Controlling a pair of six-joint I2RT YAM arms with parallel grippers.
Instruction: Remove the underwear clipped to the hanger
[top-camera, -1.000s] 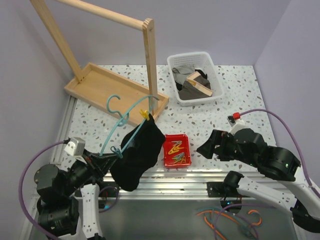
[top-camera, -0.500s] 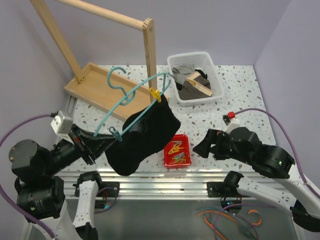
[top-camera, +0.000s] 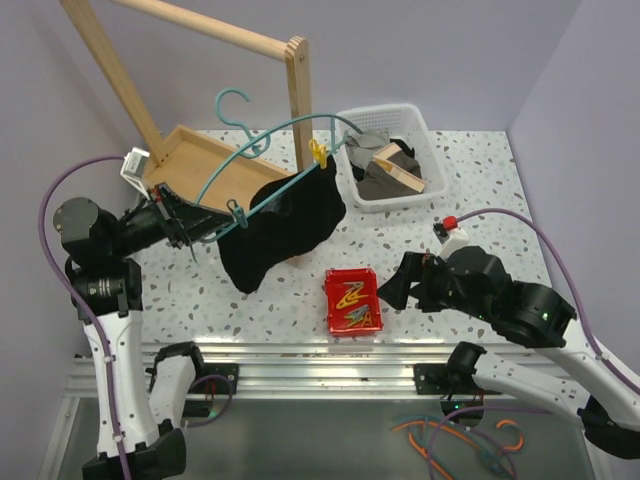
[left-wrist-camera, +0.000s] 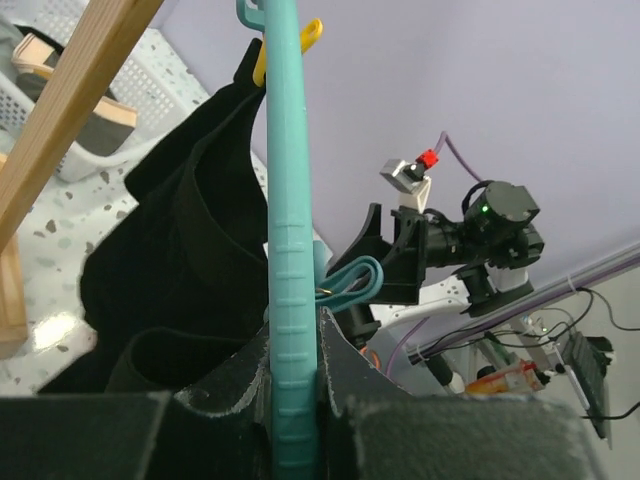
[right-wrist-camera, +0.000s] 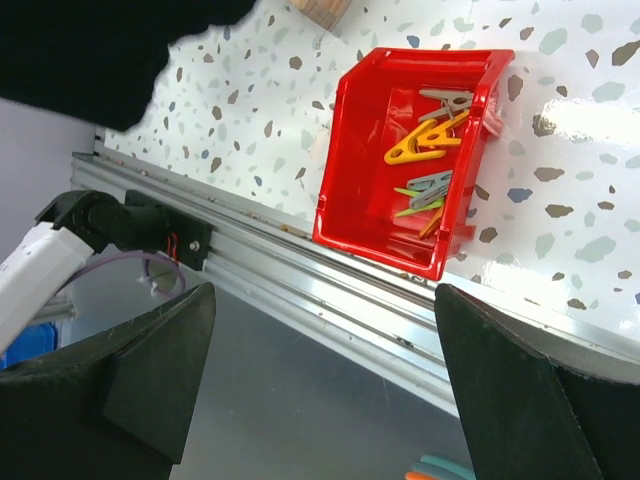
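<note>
My right gripper is away from the yellow clip (top-camera: 319, 153), which sits by the wooden rack. Next, my left gripper moves the hanger back and to the right, next to the red bin first.
My left gripper (top-camera: 192, 226) is shut on the teal hanger (top-camera: 268, 140), holding it raised over the table's left half; in the left wrist view the hanger bar (left-wrist-camera: 288, 230) runs up between the jaws. The black underwear (top-camera: 280, 225) hangs from the hanger, held by a teal clip (top-camera: 236, 212) near my left gripper and a yellow clip (top-camera: 319, 153) at the far end. Both also show in the left wrist view, the underwear (left-wrist-camera: 180, 260) and the yellow clip (left-wrist-camera: 308, 35). My right gripper (top-camera: 395, 288) is open and empty, right of the red bin.
A red bin (top-camera: 352, 300) of loose clips sits at the table's front middle, also in the right wrist view (right-wrist-camera: 415, 155). A white basket (top-camera: 392, 155) of cloths stands at the back right. A tall wooden rack (top-camera: 215, 130) with a tray base stands at the back left.
My left arm has lifted the hanger with the underwear up and away from the table's front edge. My right gripper has shifted a little to the left.
</note>
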